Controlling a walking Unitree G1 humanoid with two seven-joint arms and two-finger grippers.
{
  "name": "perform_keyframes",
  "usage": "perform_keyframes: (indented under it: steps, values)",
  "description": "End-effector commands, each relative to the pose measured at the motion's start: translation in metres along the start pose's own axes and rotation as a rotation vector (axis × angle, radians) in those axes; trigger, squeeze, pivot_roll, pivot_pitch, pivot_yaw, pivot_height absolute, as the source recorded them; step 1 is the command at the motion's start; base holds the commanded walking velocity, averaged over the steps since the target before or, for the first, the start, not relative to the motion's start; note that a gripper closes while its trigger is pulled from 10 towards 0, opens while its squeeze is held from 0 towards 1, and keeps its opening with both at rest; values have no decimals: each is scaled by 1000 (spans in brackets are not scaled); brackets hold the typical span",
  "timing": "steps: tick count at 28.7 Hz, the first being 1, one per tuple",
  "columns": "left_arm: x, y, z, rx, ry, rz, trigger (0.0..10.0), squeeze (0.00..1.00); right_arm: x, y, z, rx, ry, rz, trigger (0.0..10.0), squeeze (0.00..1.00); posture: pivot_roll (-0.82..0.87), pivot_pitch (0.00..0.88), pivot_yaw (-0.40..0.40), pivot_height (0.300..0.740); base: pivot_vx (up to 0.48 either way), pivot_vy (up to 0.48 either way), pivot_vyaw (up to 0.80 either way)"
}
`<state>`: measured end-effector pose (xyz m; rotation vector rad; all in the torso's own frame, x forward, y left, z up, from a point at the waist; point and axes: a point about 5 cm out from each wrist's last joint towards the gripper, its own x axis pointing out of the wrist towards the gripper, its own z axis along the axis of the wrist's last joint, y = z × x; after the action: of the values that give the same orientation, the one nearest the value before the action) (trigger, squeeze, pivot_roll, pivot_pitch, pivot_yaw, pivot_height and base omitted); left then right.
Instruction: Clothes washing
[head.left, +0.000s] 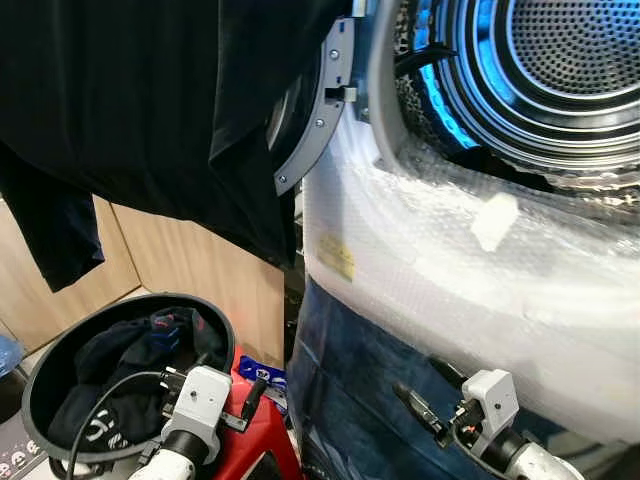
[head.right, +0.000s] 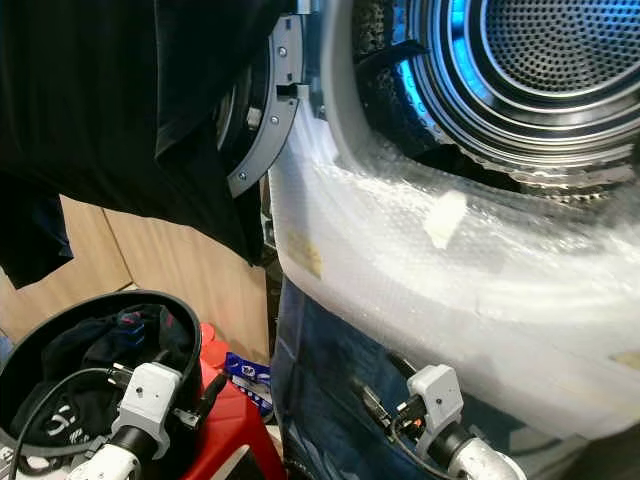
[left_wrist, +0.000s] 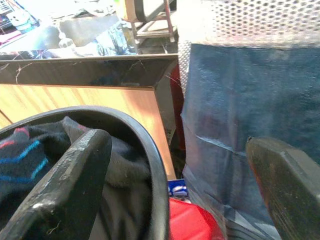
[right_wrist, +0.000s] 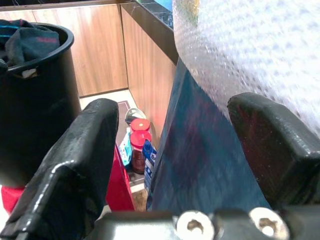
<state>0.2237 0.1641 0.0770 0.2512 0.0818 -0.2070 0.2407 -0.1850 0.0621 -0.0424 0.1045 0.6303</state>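
I see the black garment (head.left: 182, 338) with blue stripes (head.left: 163, 322) lying crumpled over the other clothes, so it will come out of the basket by itself when I lift it.
The washing machine's steel drum (head.left: 570, 60) stands open at the upper right, lit blue inside. A large black garment (head.left: 150, 100) hangs over the open door (head.left: 322, 110) at the upper left. Dark clothes (head.left: 120, 360) lie in a black round basket (head.left: 60, 345) at the lower left. My left gripper (head.left: 215, 380) is open beside the basket's near rim; in its wrist view one finger (left_wrist: 70, 180) lies over the clothes, and nothing is held. My right gripper (head.left: 425, 385) is open and empty, close to the creased blue sheet below the machine's bubble wrap (head.left: 350, 380).
Bubble wrap (head.left: 450, 260) covers the machine's front below the drum. A red stool (head.left: 265, 440) sits beside the basket. Wooden cabinet fronts (head.left: 190, 260) run behind it. Red-capped bottles (right_wrist: 140, 125) stand on the floor between cabinet and machine.
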Motion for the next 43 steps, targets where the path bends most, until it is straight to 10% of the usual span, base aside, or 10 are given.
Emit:
perform_keyframes:
  steps: [1, 14, 25, 30, 43]
  values:
    - [1, 0, 1, -6, 2, 2, 10000, 0, 2, 1, 5, -14, -13, 11, 10000, 0, 40, 0, -34, 740, 289, 0, 0]
    - [3, -5, 2, -37, 2, -13, 10000, 0, 2, 0, 4, -14, -7, 12, 10000, 0, 39, 0, -34, 740, 224, 0, 0]
    - [-1, -15, 3, 123, -25, -46, 10000, 0, -1, 0, 0, -16, 16, 36, 10000, 0, 44, 0, -38, 740, 0, 0, 0]
    - [-3, 4, -3, 183, 55, 240, 10000, 0, -2, -1, 0, -19, 25, 50, 10000, 0, 47, 0, -39, 740, 0, 0, 0]
    - [-32, 57, -11, -102, 123, 679, 10000, 0, 0, -7, 2, -60, 88, 138, 10000, 0, 95, 0, -65, 740, 0, 0, 0]
